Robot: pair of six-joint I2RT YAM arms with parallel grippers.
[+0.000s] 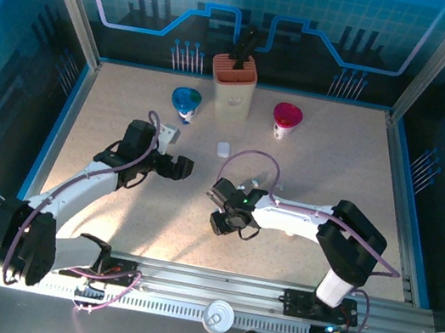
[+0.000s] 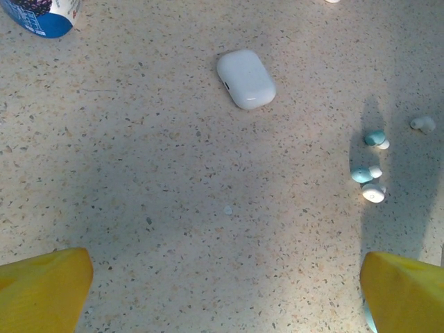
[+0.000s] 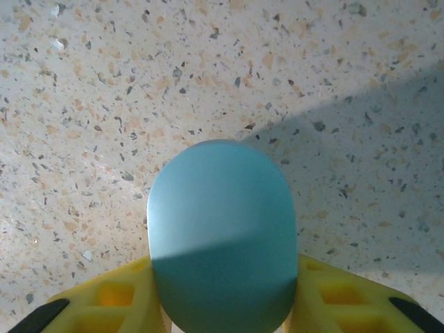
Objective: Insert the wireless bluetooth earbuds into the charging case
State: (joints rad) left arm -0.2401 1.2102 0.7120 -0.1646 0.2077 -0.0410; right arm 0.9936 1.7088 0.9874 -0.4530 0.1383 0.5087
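My right gripper is holding the closed blue charging case (image 3: pixel 222 236). My left gripper should grip the case's loose end (image 3: pixel 222 163) before my right gripper opens the case's lid.
My right gripper (image 3: pixel 222 309) is shut on a blue oval charging case (image 3: pixel 222 236), held lid-closed just above the speckled table; the gripper (image 1: pixel 225 216) is at mid-table in the top view. Right of my left gripper in its wrist view lie several tiny earbuds: two pale blue ones (image 2: pixel 375 138) (image 2: pixel 362 175) and two white ones (image 2: pixel 373 194) (image 2: pixel 422 124). A closed white case (image 2: pixel 245 78) (image 1: pixel 224 149) lies farther out. My left gripper (image 2: pixel 225 298) (image 1: pixel 184 168) hovers open over bare table, its yellow fingers (image 2: pixel 41 291) spread wide.
A tan knife block (image 1: pixel 232 86) stands at the back centre, with a blue cup (image 1: pixel 186 101) to its left and a red cup (image 1: pixel 286 117) to its right. A small white object (image 1: pixel 168 133) lies by the left arm. Blue walls ring the table.
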